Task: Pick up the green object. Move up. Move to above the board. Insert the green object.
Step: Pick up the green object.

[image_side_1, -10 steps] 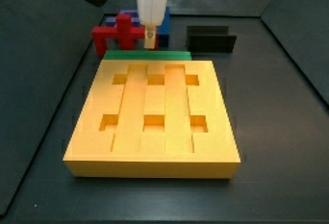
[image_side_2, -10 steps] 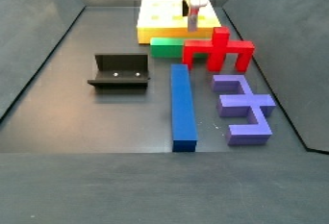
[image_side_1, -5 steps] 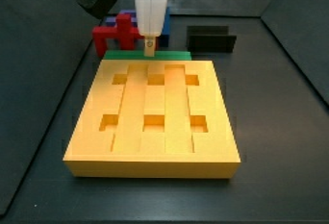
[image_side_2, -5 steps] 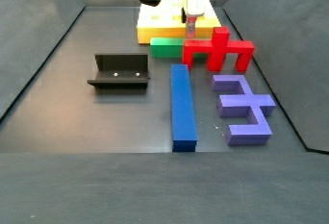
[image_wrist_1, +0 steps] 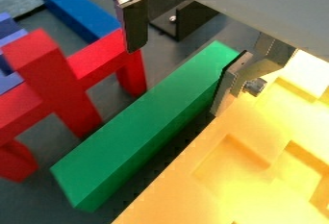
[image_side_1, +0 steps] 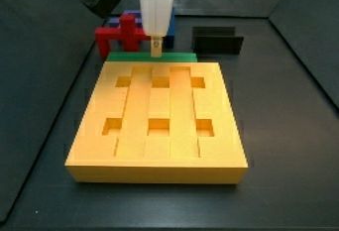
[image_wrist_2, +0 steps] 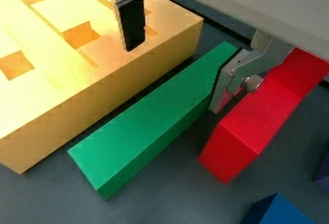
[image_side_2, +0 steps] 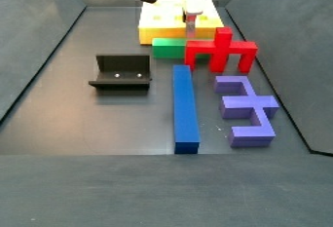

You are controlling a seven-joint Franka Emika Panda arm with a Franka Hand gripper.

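Note:
The green object [image_side_1: 177, 57] will come away by itself when I lift it, because dark floor [image_wrist_1: 113, 106] shows between it and the red comb-like piece.
The green object [image_wrist_1: 148, 122] is a long green bar lying on the floor between the yellow board [image_wrist_1: 276, 151] and a red comb-like piece [image_wrist_1: 58, 84]. It also shows in a wrist view [image_wrist_2: 148, 122] and in both side views [image_side_1: 176, 55] [image_side_2: 166, 47]. My gripper [image_wrist_1: 189, 53] is open above the middle of the bar, with neither finger touching it. It also shows in a wrist view [image_wrist_2: 183, 47] and in both side views [image_side_1: 153, 49] [image_side_2: 194, 18]. The board [image_side_1: 159, 116] has six square holes.
The red comb-like piece [image_side_2: 219, 51] lies near the bar's outer side. A long blue bar [image_side_2: 185, 109], a purple piece [image_side_2: 247, 109] and the black fixture [image_side_2: 120, 72] lie on the dark floor. A black block [image_side_1: 219, 40] and the long blue bar lie behind the board.
My gripper has come down a little towards the green bar, still open. The pieces have not moved.

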